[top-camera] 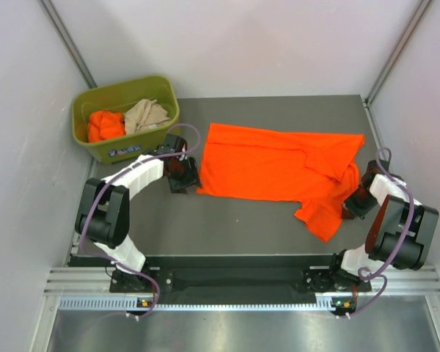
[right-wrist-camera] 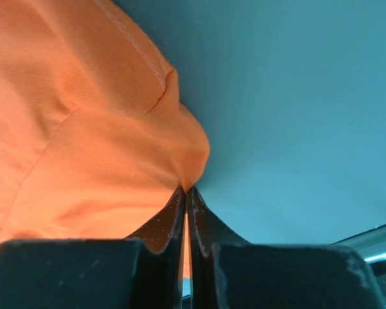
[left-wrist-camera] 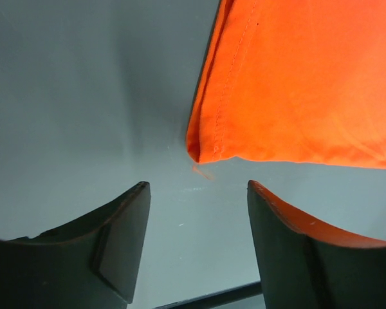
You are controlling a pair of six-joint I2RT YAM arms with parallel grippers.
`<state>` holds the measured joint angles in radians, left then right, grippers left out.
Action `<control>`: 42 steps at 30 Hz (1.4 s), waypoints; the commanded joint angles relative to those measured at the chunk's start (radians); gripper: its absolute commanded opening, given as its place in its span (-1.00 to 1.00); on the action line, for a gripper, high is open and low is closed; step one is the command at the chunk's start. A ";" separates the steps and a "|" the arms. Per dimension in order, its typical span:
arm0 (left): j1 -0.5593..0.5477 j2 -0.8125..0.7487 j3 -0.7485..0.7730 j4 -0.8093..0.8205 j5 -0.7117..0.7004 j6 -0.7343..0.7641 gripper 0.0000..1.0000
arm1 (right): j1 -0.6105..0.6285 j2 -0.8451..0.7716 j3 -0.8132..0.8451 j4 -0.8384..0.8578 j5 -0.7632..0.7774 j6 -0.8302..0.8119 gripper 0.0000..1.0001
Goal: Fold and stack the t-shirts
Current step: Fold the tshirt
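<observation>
My right gripper is holding just one end of the orange t-shirt's near side (top-camera: 340,201), so my left gripper needs to pinch the loose corner (top-camera: 199,192) opposite before both grippers fold it.
A bright orange t-shirt (top-camera: 279,163) lies spread across the dark table, with its right side bunched and folded. My right gripper (top-camera: 354,202) is shut on that shirt's cloth at its right edge; in the right wrist view the orange fabric (right-wrist-camera: 83,129) is pinched between the closed fingertips (right-wrist-camera: 186,188). My left gripper (top-camera: 182,178) stands open just left of the shirt's near left corner (left-wrist-camera: 199,151); nothing lies between its fingers (left-wrist-camera: 125,232). Another orange t-shirt (top-camera: 105,125) and a beige-tan one (top-camera: 147,114) lie crumpled in the bin.
An olive-green plastic bin (top-camera: 117,147) stands at the table's back left corner, close behind my left arm. Grey walls enclose the table on three sides. A metal rail (top-camera: 235,282) runs along the near edge between the arm bases.
</observation>
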<state>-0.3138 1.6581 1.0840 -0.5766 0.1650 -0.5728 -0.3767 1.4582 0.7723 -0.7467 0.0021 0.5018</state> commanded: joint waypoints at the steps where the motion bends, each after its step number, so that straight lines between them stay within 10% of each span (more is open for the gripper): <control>1: 0.004 -0.008 -0.015 0.041 0.018 0.002 0.35 | 0.009 -0.059 -0.005 0.017 0.018 0.014 -1.00; 19: 0.002 0.184 0.097 0.060 -0.027 -0.177 0.20 | 0.007 -0.058 0.022 0.006 0.004 -0.039 -1.00; 27: 0.002 0.166 0.056 0.061 0.008 -0.180 -0.21 | 0.007 -0.067 0.028 0.003 0.022 -0.039 -1.00; 42: -0.001 0.167 0.074 -0.057 -0.007 -0.153 0.07 | 0.007 -0.029 0.048 0.014 0.010 -0.042 -1.00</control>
<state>-0.3141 1.8183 1.1580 -0.6033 0.1654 -0.7330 -0.3752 1.4246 0.7746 -0.7464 0.0029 0.4713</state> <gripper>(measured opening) 0.539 0.007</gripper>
